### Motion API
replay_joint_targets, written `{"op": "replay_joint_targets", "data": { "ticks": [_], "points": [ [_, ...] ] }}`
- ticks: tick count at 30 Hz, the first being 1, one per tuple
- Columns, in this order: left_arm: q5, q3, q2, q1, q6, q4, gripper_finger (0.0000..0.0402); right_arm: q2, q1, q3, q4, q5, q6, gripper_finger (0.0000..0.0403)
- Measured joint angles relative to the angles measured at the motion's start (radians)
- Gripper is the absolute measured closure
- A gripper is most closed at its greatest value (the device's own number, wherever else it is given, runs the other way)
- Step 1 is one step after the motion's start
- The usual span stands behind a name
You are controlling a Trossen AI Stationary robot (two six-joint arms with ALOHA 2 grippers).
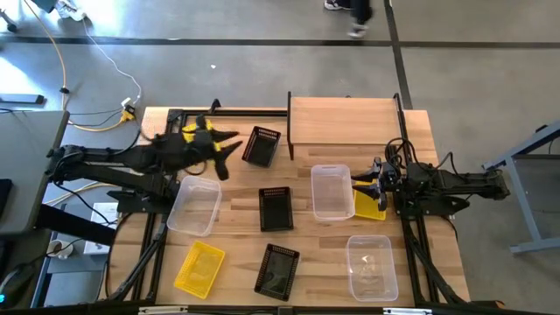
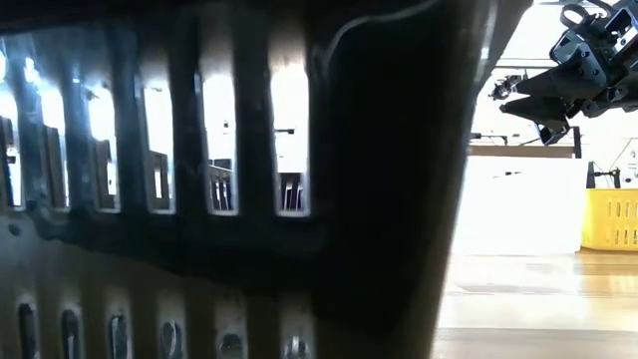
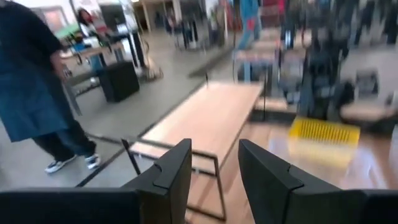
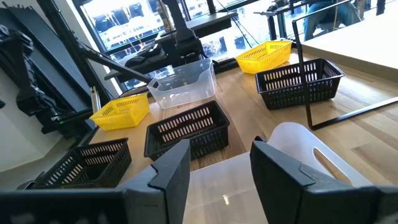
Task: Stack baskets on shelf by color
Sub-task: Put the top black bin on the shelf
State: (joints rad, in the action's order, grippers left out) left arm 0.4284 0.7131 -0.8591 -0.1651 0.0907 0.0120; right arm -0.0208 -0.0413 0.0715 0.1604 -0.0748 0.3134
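Observation:
I should keep moving my left gripper toward that rim until its fingers straddle it, since the far black basket's near rim (image 1: 255, 163) lies clear of the middle black basket.
The shelf (image 1: 346, 121) stands bare at the table's far edge. Nine baskets lie on the tabletop: clear tubs (image 1: 194, 206) (image 1: 331, 190) (image 1: 369, 265), black ones (image 1: 261, 144) (image 1: 276, 208) (image 1: 278, 269), and yellow ones (image 1: 199, 267) (image 1: 369, 206) (image 1: 197, 131), the last under my left arm. My left gripper (image 1: 229, 149) is open and empty (image 3: 214, 155) beside the far black basket. My right gripper (image 1: 367, 184) is open (image 4: 221, 152) above the middle clear tub (image 4: 298, 155). The low view (image 2: 538, 100) shows the right gripper raised clear of that tub (image 2: 518, 204).
A black basket (image 2: 229, 179) stands right in front of the low camera and blocks most of that view. The shelf's black frame leg (image 4: 305, 81) rises beside the far black basket (image 4: 298, 81). People move in the room beyond the table (image 3: 31, 93).

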Motion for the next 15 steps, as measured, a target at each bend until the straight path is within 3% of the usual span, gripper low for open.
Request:
{"op": "replay_joint_targets", "data": {
  "ticks": [8,15],
  "points": [
    [-0.171,0.1,-0.207,-0.066,0.045,-0.228,0.028,0.0,0.0,0.0,0.0,0.0,0.0,0.025],
    [-0.264,0.102,-0.372,-0.092,0.11,-0.302,0.028,0.0,0.0,0.0,0.0,0.0,0.0,0.025]
  ]
}}
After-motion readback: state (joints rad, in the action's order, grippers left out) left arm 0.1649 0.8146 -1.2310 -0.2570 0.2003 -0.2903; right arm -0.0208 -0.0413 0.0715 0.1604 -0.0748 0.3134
